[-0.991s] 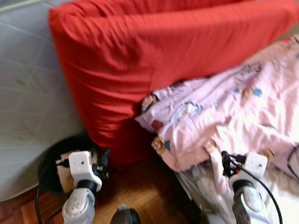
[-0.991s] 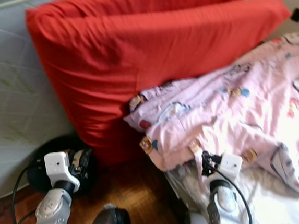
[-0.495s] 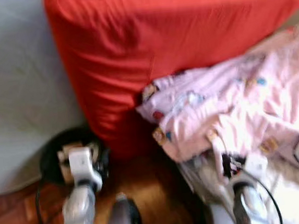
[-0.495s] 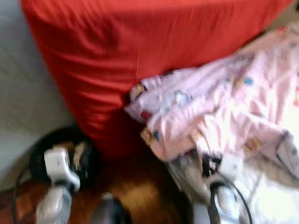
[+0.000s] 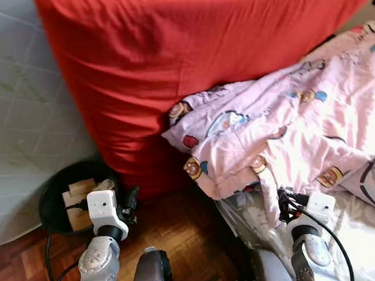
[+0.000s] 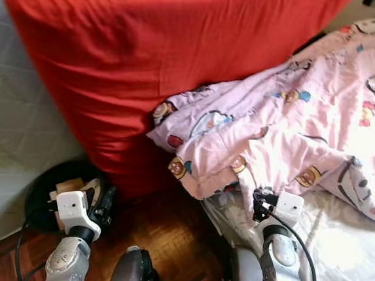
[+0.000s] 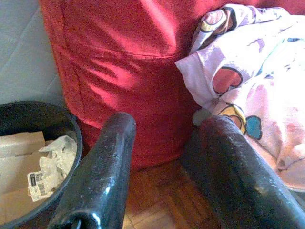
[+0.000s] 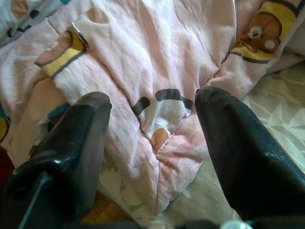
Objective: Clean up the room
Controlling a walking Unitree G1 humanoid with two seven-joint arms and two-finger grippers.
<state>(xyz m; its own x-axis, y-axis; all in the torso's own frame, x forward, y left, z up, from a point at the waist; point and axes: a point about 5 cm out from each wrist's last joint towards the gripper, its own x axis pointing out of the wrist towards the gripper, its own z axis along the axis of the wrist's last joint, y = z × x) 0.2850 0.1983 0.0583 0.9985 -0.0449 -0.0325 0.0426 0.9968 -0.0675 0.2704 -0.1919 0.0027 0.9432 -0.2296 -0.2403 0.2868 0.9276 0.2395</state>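
The pink blanket's pointed corner (image 5: 271, 205) rests loose on the white sheet, so the corner will fold back over the rest of the blanket once I raise it.
A pink blanket (image 5: 305, 130) with cartoon bear prints lies rumpled over the bed's near corner and hangs off the edge. My right gripper (image 8: 152, 138) is open right at its hanging fold, with the pink cloth between and beyond the two black fingers (image 8: 238, 157). A big red cushion (image 5: 194, 61) leans behind the blanket and reaches down to the floor. My left gripper (image 7: 167, 157) is open and empty, low over the wooden floor (image 5: 189, 232), facing the cushion's lower corner. A black bin (image 5: 54, 198) holding cardboard and crumpled paper sits just left of it.
A grey-white mattress (image 5: 14, 116) stands against the left side. White patterned bed sheet (image 5: 374, 242) shows under the blanket at bottom right. The parquet floor between the bin and bed is narrow. My own dark leg (image 5: 150, 275) shows at the bottom.
The camera has moved in and tilted, so cushion and blanket sit larger and higher in view. Both arms hold about the same pose.
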